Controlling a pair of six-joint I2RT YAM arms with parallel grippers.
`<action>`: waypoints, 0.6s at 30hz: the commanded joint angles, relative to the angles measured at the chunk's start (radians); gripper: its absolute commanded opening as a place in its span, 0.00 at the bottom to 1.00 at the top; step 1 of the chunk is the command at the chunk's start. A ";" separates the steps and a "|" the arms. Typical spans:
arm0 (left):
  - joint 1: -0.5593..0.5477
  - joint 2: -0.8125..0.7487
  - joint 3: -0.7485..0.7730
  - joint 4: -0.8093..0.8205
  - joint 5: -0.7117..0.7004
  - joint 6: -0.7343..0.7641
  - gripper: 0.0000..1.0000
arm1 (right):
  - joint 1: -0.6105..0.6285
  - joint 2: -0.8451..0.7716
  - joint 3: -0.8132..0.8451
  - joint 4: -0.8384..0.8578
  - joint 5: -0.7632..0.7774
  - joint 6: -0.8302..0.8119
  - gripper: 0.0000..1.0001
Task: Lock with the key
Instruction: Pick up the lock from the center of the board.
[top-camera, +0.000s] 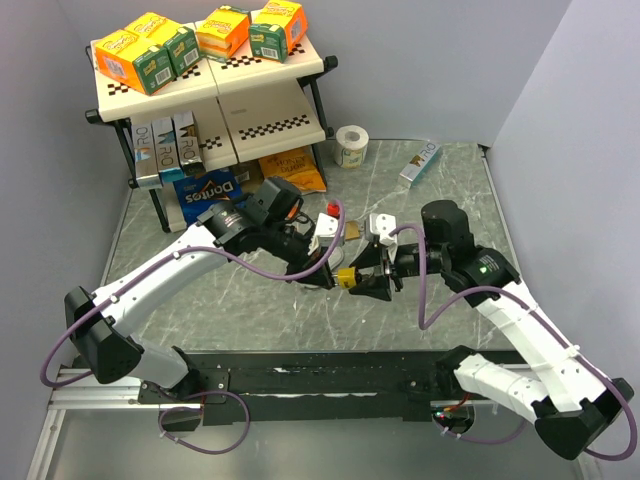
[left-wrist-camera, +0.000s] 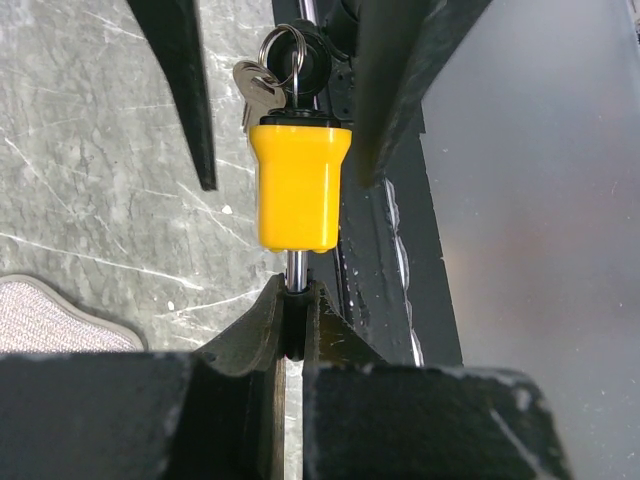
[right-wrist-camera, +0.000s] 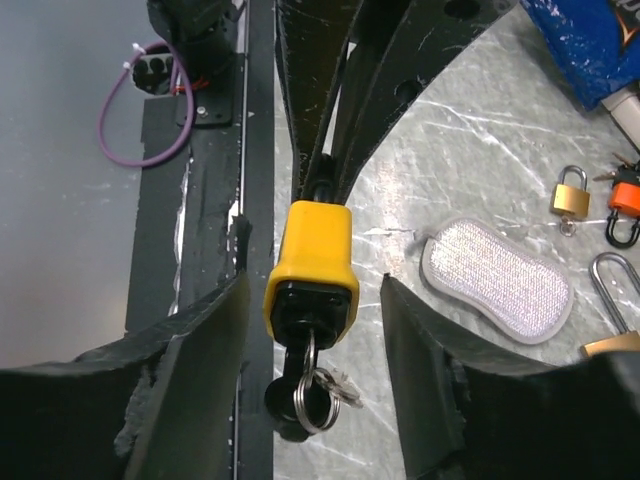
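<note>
I should hold the body (left-wrist-camera: 298, 195) of the yellow padlock with my right gripper, because the shackle (left-wrist-camera: 297, 270) sticks out of it. Meanwhile my left gripper should take a new grip on the shackle and push it in.
A yellow padlock (top-camera: 345, 277) hangs in the air between my two grippers. My left gripper (top-camera: 328, 272) is shut on its steel shackle (left-wrist-camera: 296, 268), with the yellow body (left-wrist-camera: 298, 185) just beyond my fingertips (left-wrist-camera: 262, 322). A black-headed key (left-wrist-camera: 300, 52) with a ring and a spare key sits in the lock's black end. My right gripper (top-camera: 372, 280) is open. Its fingers (right-wrist-camera: 215, 330) stand either side of the lock's key end (right-wrist-camera: 312, 255) without touching, and the key (right-wrist-camera: 298, 385) hangs between them.
A grey mesh pad (right-wrist-camera: 497, 280), a small brass padlock (right-wrist-camera: 570, 195), an orange padlock (right-wrist-camera: 625, 200) and a larger lock's shackle (right-wrist-camera: 610, 290) lie on the marble table. A shelf with boxes (top-camera: 210, 90), a toilet paper roll (top-camera: 350, 145) and a small box (top-camera: 420, 162) stand at the back.
</note>
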 joint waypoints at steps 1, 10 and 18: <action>-0.005 -0.038 0.025 0.072 0.074 -0.011 0.01 | 0.016 0.005 0.005 0.047 0.026 -0.008 0.53; 0.045 -0.119 -0.069 0.167 0.077 -0.074 0.30 | 0.017 0.028 0.040 0.041 -0.007 0.043 0.00; 0.156 -0.282 -0.260 0.329 0.106 -0.159 0.49 | -0.012 0.011 0.040 0.146 -0.088 0.194 0.00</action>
